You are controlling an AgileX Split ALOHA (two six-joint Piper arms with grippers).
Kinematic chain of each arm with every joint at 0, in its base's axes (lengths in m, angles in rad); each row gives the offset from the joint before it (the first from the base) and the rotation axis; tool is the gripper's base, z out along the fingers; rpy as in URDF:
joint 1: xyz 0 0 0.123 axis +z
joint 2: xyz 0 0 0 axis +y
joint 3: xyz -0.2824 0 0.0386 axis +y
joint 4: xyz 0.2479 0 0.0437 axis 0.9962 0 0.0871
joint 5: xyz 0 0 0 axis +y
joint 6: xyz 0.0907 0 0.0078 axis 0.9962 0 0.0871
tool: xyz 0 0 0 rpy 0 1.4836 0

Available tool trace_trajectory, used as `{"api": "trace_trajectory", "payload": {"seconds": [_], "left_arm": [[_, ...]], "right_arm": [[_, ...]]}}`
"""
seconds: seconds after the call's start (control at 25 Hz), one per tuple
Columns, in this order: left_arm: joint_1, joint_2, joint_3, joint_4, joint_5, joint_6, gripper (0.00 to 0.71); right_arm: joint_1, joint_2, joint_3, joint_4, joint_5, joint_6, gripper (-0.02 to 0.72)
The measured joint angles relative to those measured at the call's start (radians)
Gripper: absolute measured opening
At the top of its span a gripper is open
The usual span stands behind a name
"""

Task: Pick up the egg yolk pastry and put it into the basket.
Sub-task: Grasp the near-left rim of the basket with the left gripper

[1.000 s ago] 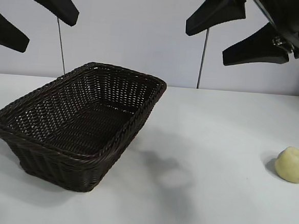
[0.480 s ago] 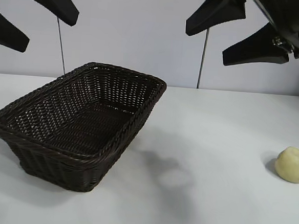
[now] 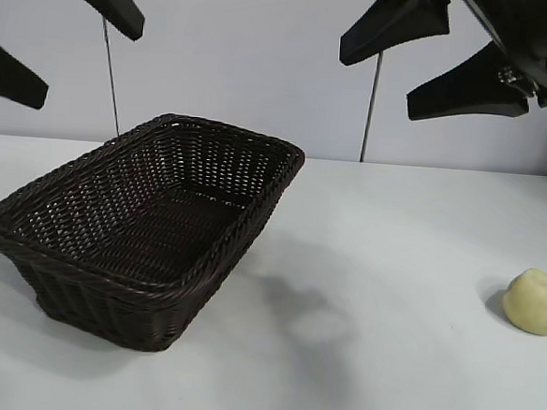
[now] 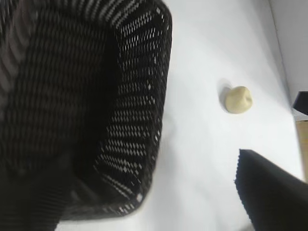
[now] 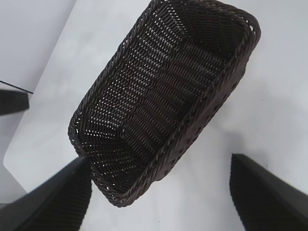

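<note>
The basket stands crooked (image 3: 150,220) and is a long way from the egg yolk pastry. Next, my left gripper grips its short end's rim (image 3: 43,255) and turns the basket straight first.
The egg yolk pastry (image 3: 535,301) is a small pale yellow lump lying alone on the white table at the far right; the left wrist view also shows the pastry (image 4: 238,99), apart from the basket. The dark brown wicker basket (image 3: 254,213) stands at the left-centre with nothing visible inside it, and its rim (image 5: 192,120) and wall (image 4: 159,96) take up part of each wrist view, with white table beside it. My left gripper (image 3: 91,61) hangs open high above the basket's left side. High above the table, between basket and pastry, my right gripper (image 3: 378,79) is also open and holds nothing.
Two thin upright rods (image 3: 109,72) (image 3: 369,108) stand behind the table against the pale wall. Bare white table (image 3: 391,270) lies between basket and pastry. The table's edge (image 5: 43,96) shows beyond the basket in the right wrist view.
My left gripper has shifted slightly upward at the top left of the exterior view. The right gripper, the basket and the pastry have not moved.
</note>
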Motion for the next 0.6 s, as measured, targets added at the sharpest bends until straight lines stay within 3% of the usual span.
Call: {"api": "trace_trajectory", "payload": {"seconds": [0.2, 0.32, 0.52, 0.6], "left_arm": [[0.000, 0.000, 0.000, 0.143, 0.042, -0.307, 0.661], [-0.012, 0.000, 0.000, 0.170, 0.063, -0.377, 0.661], [-0.082, 0.000, 0.000, 0.175, 0.096, -0.406, 0.661], [-0.133, 0.000, 0.000, 0.175, 0.105, -0.429, 0.661]], "right_arm": [[0.000, 0.000, 0.000, 0.000, -0.014, 0.000, 0.571], [0.000, 0.000, 0.000, 0.000, -0.014, 0.000, 0.571], [0.000, 0.000, 0.000, 0.000, -0.015, 0.000, 0.571], [0.000, 0.000, 0.000, 0.000, -0.015, 0.000, 0.571]]}}
